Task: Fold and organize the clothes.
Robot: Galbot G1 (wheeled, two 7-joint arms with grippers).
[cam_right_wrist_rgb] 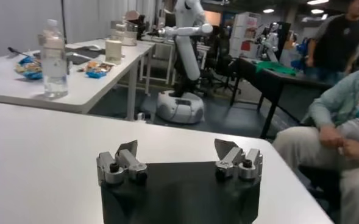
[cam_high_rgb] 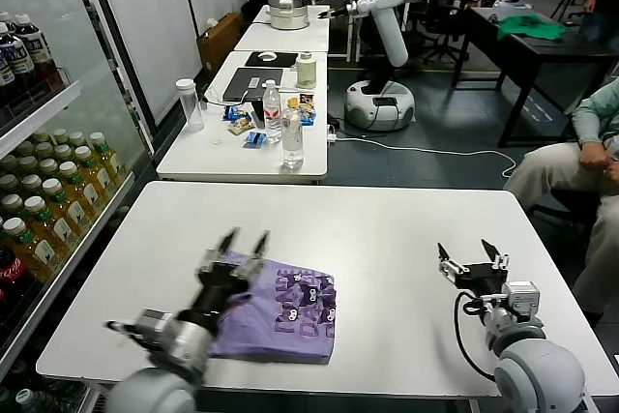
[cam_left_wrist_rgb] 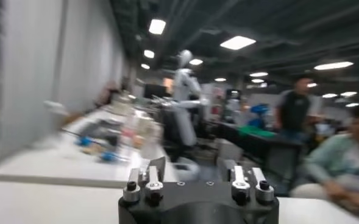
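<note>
My right gripper should reach for the folded lavender T-shirt (cam_high_rgb: 276,321), grab its printed end (cam_high_rgb: 331,299) and pull it to the middle of the table, because the T-shirt lies off toward my left gripper's side.
A lavender T-shirt (cam_high_rgb: 285,316) lies folded into a rough rectangle on the white table (cam_high_rgb: 377,229), near the front left, with a darker purple cartoon print facing up. My left gripper (cam_high_rgb: 245,241) is open and empty, raised just above the shirt's far left corner. In the left wrist view the gripper (cam_left_wrist_rgb: 194,167) points out over the table toward the room and the shirt is out of view. My right gripper (cam_high_rgb: 471,254) is open and empty above bare table at the front right, well apart from the shirt; it also shows in the right wrist view (cam_right_wrist_rgb: 176,148).
A second white table (cam_high_rgb: 242,132) behind carries bottles (cam_high_rgb: 292,137), snacks and a laptop. A drinks fridge (cam_high_rgb: 39,181) stands at the left. A seated person (cam_high_rgb: 571,157) is close to the table's far right corner. Another robot (cam_high_rgb: 387,36) stands farther back.
</note>
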